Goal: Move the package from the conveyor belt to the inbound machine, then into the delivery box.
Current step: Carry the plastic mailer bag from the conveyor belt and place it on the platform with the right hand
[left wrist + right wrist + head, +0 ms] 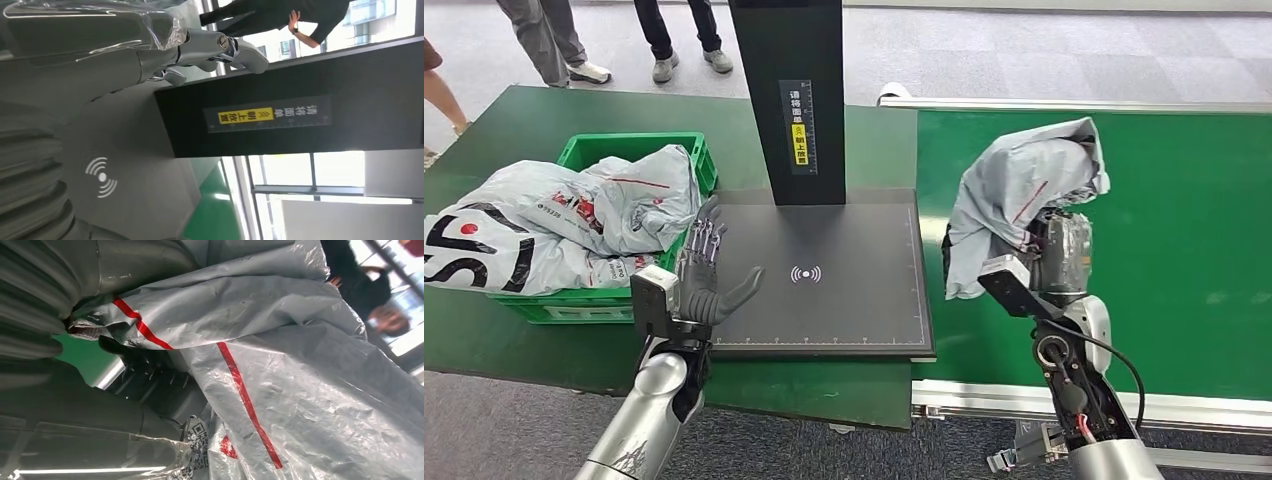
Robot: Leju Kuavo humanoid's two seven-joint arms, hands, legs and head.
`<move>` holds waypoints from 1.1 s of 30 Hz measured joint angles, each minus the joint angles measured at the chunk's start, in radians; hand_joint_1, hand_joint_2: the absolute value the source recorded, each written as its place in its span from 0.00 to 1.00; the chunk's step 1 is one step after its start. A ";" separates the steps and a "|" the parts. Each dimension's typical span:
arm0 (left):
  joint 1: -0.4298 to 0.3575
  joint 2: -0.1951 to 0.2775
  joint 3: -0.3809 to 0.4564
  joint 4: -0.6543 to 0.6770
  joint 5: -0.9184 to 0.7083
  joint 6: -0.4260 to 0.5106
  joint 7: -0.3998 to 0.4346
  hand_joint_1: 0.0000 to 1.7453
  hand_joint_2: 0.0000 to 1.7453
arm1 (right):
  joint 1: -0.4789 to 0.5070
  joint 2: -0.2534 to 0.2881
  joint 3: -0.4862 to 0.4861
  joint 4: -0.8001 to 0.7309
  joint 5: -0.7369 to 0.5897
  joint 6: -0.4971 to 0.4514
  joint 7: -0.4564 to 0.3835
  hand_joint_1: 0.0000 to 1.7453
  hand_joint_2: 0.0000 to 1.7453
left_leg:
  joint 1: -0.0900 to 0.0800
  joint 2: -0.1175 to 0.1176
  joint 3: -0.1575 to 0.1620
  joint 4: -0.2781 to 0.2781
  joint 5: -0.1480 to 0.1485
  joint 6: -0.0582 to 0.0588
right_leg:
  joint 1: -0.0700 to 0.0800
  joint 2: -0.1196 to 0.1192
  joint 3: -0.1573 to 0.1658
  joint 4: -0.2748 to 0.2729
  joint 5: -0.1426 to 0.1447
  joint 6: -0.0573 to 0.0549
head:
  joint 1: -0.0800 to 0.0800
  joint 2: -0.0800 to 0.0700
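Observation:
I expect the package's ends to droop around my left gripper when I carry the package [1032, 178] to the delivery box, because the grey package's lower corner hangs limp [967, 277].
A grey plastic package [1014, 190] with a red stripe hangs over the green conveyor belt [1184, 250], lifted off it. My right hand [1060, 250] grips it from below and is mostly covered by the bag. Up close, the right wrist view has the package [280, 355] draped over my dark fingers [145, 365]. The black inbound machine plate [844, 290] with its white scan mark [805, 274] lies left of the package. My left hand [704, 280] hovers open over the plate's left edge, fingers [215, 47] spread. The green delivery box [589, 300] at the far left holds several grey packages [554, 220].
The machine's black post [794, 90] rises at the back of the plate, bearing a yellow label [247, 116]. People's legs [554, 40] stand behind the table. A metal rail [984, 395] edges the near side of the belt.

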 joint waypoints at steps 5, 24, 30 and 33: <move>-0.018 -0.010 -0.013 0.001 0.030 0.014 -0.018 0.00 1.00 | -0.060 0.013 0.141 0.036 0.037 0.043 -0.018 1.00 1.00 | 0.000 0.000 0.000 0.000 0.000 0.000 | 0.000 0.000 0.000 0.000 0.000 0.000 | 0.000 0.000; -0.088 -0.029 -0.052 0.062 0.039 0.009 -0.029 0.00 1.00 | -0.242 0.060 0.470 0.324 0.134 0.488 0.037 1.00 1.00 | 0.000 0.000 -0.001 0.000 0.000 0.000 | 0.000 0.000 -0.001 0.000 0.000 0.000 | 0.000 0.000; -0.095 -0.033 -0.059 0.083 0.039 0.002 -0.033 0.00 1.00 | -0.270 0.104 0.517 0.396 0.160 0.468 0.009 0.96 1.00 | 0.000 0.000 -0.001 0.000 0.000 0.000 | 0.000 0.000 -0.001 0.000 0.000 0.000 | 0.000 0.000; -0.097 -0.036 -0.061 0.089 0.041 -0.003 -0.035 0.00 1.00 | -0.275 0.129 0.529 0.417 0.170 0.388 -0.021 0.35 1.00 | 0.000 0.000 -0.001 0.000 0.000 0.000 | 0.000 0.000 -0.001 0.000 0.000 0.000 | 0.000 0.000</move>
